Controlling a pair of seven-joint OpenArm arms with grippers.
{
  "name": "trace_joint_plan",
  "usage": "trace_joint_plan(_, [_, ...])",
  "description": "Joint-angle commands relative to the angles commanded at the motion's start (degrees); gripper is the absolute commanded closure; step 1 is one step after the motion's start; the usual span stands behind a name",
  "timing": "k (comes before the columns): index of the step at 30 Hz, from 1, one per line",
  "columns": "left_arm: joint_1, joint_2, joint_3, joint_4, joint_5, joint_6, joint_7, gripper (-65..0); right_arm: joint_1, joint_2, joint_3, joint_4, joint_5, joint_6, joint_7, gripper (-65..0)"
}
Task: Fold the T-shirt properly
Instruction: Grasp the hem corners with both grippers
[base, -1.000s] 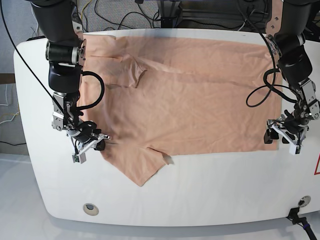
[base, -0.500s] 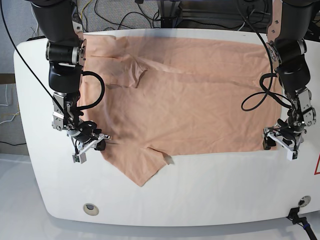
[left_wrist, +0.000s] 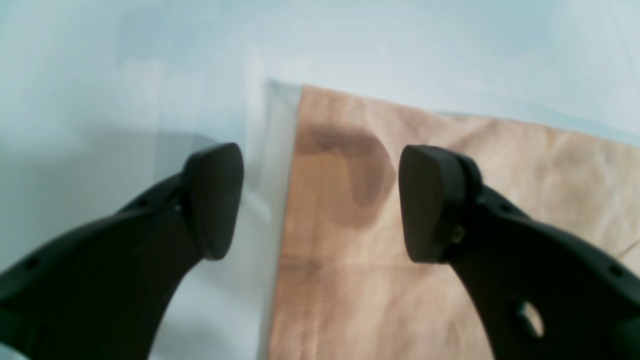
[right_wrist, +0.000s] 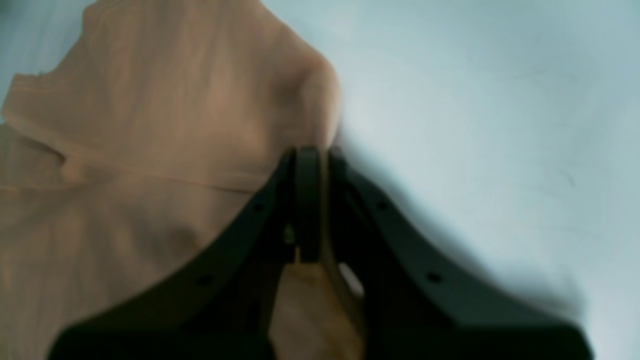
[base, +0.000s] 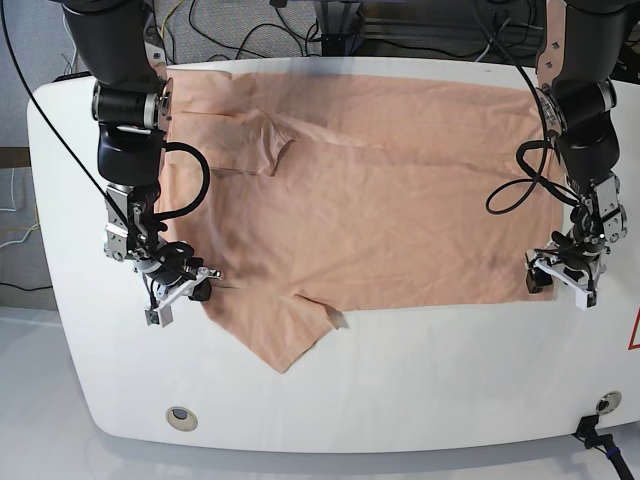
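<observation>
Only my right gripper is holding the T-shirt's front edge (base: 214, 291). Next, my left gripper grabs the T-shirt's loose front corner (base: 546, 295) with a pinch before both grippers fold the front edge back.
The peach-pink T-shirt (base: 380, 190) lies spread flat across the white table, one sleeve (base: 285, 340) pointing toward the front edge. At the view's left, my right gripper (base: 190, 285) is shut on the shirt's edge. In the right wrist view the right gripper (right_wrist: 312, 155) pinches a raised fold of the T-shirt (right_wrist: 150, 125). My left gripper (base: 560, 278) is open at the shirt's front right corner. The left wrist view shows the left gripper (left_wrist: 320, 202) straddling the T-shirt's (left_wrist: 360, 290) side edge, one fingertip (left_wrist: 212, 200) over bare table, the other over cloth.
The white table (base: 420, 380) has a round hole (base: 181, 417) near the front left and another (base: 601, 402) near the front right. Cables (base: 250, 30) lie behind the table's back edge. A red mark (base: 634, 330) shows at the right edge.
My left gripper has moved a little inward and up toward the shirt's corner, still open. The right gripper and the shirt have stayed put.
</observation>
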Motion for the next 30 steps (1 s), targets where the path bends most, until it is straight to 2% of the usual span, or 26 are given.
trace_joint_plan(2, [0.00,0.09,0.00,0.00,-0.09,-2.90,0.00,-46.1,0.00,0.00,0.00,0.00,0.00,0.00,0.00,0.0])
trace_joint_plan(5, [0.00,0.09,0.00,0.00,-0.09,-4.57,0.00,-46.1,-0.09,0.00,0.00,0.00,0.00,0.00,0.00,0.0])
trace_joint_plan(8, [0.00,0.09,0.00,0.09,-0.09,-7.91,0.00,-46.1,-0.79,0.09,0.00,0.00,0.00,0.00,0.00,0.0])
trace_joint_plan(16, [1.05,0.09,-0.26,4.04,-0.18,-8.04,-0.09,-45.7,-1.14,0.09,0.00,0.00,0.00,0.00,0.00,0.0])
trace_joint_plan(17, [1.14,0.09,-0.26,4.75,-0.18,-8.04,-0.09,-43.7,-1.14,0.09,0.00,0.00,0.00,0.00,0.00,0.0])
trace_joint_plan(18, [1.14,0.09,-0.26,5.19,-0.18,-8.04,-0.09,-38.9,-1.14,0.09,0.00,0.00,0.00,0.00,0.09,0.0])
trace_joint_plan(24, [0.97,0.09,-0.26,5.45,-0.18,-8.04,-0.09,-0.4,-1.14,0.00,0.00,0.00,0.00,0.00,0.18,0.0])
trace_joint_plan(30, [0.97,0.09,-0.26,5.54,-0.26,-8.04,-0.09,0.0,-1.14,0.00,0.00,0.00,0.00,0.00,0.18,0.0])
